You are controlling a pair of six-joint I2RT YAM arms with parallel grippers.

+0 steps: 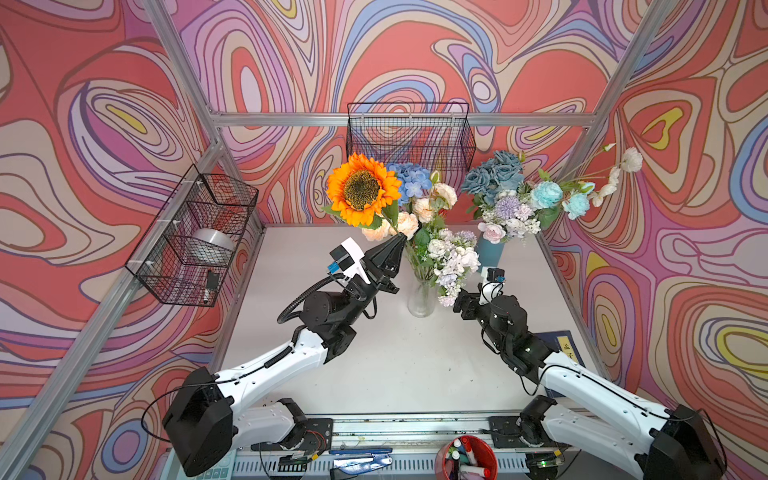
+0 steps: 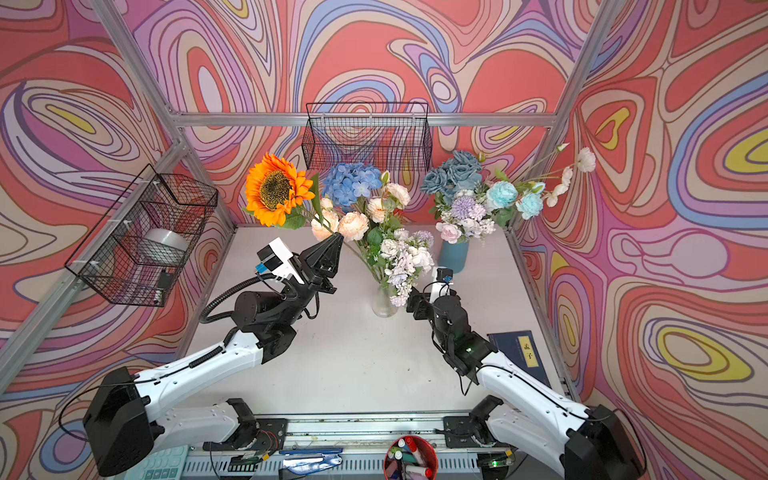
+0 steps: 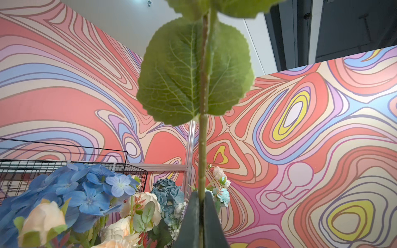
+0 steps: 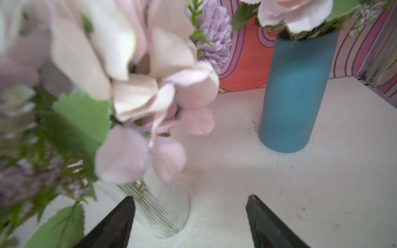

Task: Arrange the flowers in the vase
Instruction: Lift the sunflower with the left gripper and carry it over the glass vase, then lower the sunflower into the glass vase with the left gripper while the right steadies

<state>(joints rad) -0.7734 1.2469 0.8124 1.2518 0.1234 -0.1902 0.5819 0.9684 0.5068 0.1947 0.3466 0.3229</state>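
Observation:
My left gripper keeps moving the sunflower's stem (image 2: 357, 250) inward until it rests inside, because the stem slants down to the clear glass vase (image 2: 384, 299) with the bloom on top.
My left gripper (image 1: 400, 240) (image 2: 336, 240) (image 3: 201, 195) is shut on the green stem (image 3: 202, 150) of an orange sunflower (image 1: 362, 189) (image 2: 276, 189). It holds the sunflower raised and tilted, left of the bouquet. A clear ribbed glass vase (image 1: 422, 300) (image 2: 384, 302) (image 4: 160, 211) holds a blue hydrangea (image 1: 411, 179), peach roses (image 1: 408, 224) and white-lilac blooms (image 1: 455, 259). My right gripper (image 1: 454, 302) (image 2: 411, 306) (image 4: 190, 197) is open, low at the vase's right side. One finger lies beside the glass; it grips nothing.
A blue vase (image 1: 490, 252) (image 4: 294, 96) at the back right holds teal-blue roses (image 1: 496, 174) and pale blooms. Black wire baskets hang on the left wall (image 1: 195, 241) and back wall (image 1: 409, 133). A dark book (image 2: 523, 353) lies right; a red cup of markers (image 1: 467, 459) stands at the front.

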